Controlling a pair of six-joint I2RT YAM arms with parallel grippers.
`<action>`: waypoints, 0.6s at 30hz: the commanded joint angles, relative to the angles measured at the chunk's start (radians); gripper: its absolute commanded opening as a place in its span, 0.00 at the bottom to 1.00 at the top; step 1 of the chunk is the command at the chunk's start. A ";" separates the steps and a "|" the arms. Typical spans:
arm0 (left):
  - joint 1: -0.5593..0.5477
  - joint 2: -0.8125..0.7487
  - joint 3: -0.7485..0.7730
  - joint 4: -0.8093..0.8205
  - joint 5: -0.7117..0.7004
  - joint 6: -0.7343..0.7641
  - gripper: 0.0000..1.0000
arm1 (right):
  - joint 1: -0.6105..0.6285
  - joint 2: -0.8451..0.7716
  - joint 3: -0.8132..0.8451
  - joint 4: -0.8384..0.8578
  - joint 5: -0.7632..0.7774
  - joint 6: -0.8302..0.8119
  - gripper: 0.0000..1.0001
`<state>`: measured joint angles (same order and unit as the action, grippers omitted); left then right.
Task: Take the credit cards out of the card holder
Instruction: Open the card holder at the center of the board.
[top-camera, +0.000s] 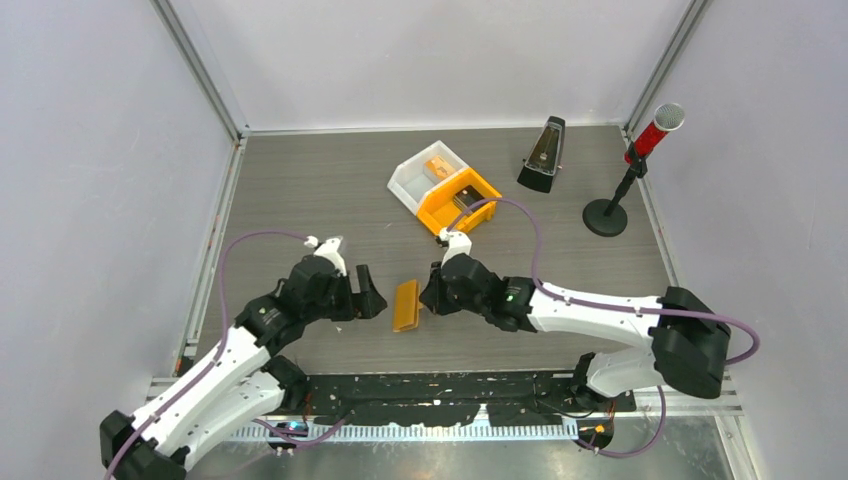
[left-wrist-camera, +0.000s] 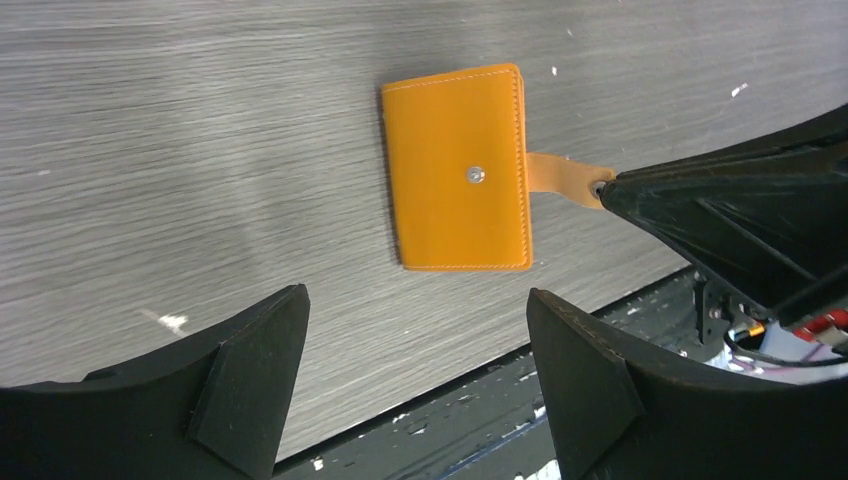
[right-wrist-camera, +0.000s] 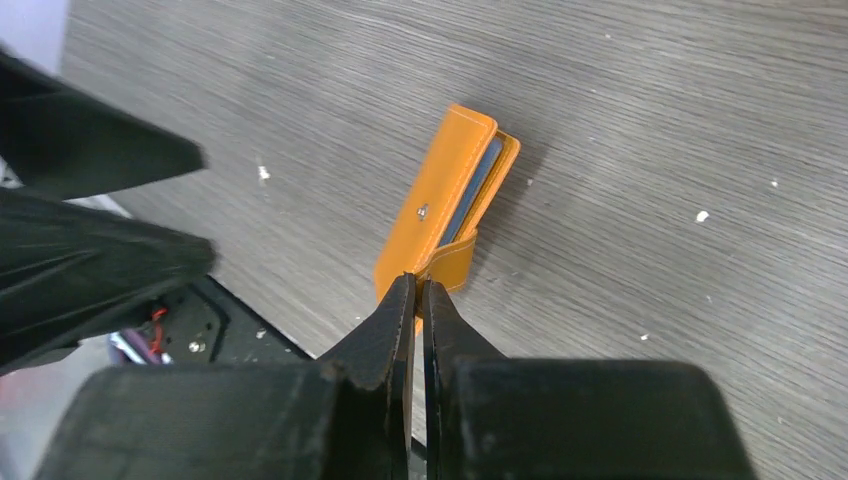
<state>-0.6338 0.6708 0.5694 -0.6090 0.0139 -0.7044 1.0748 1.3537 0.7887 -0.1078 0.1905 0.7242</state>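
The card holder is still folded shut, and my right gripper is holding the loose tab (left-wrist-camera: 562, 178). My left gripper should swing open the front cover (left-wrist-camera: 458, 135) to get to the cards.
The orange card holder (top-camera: 406, 305) lies folded shut on the grey table between my two grippers; it also shows in the left wrist view (left-wrist-camera: 458, 167) and in the right wrist view (right-wrist-camera: 445, 205). Its small tab (left-wrist-camera: 563, 179) sticks out toward my right gripper (right-wrist-camera: 419, 284), which is shut on the tab's end. A pale blue sleeve edge (right-wrist-camera: 474, 196) shows between the covers. No credit cards are visible. My left gripper (left-wrist-camera: 415, 375) is open and empty, just left of the holder, not touching it.
A white bin (top-camera: 427, 172) and a deeper orange bin (top-camera: 457, 203) stand behind the holder. A black metronome (top-camera: 542, 155) and a red microphone on a stand (top-camera: 640, 160) are at the back right. The table's near edge (left-wrist-camera: 480, 360) runs just below the holder.
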 joint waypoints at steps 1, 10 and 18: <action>0.003 0.084 -0.008 0.195 0.151 -0.026 0.83 | -0.003 -0.096 -0.040 0.171 -0.048 -0.008 0.05; 0.003 0.244 -0.003 0.312 0.218 -0.030 0.83 | -0.017 -0.147 -0.104 0.184 -0.069 -0.013 0.05; 0.003 0.343 -0.024 0.385 0.240 -0.053 0.79 | -0.040 -0.194 -0.166 0.196 -0.082 -0.010 0.05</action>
<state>-0.6338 0.9775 0.5526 -0.3161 0.2161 -0.7387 1.0489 1.2118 0.6476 0.0311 0.1226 0.7158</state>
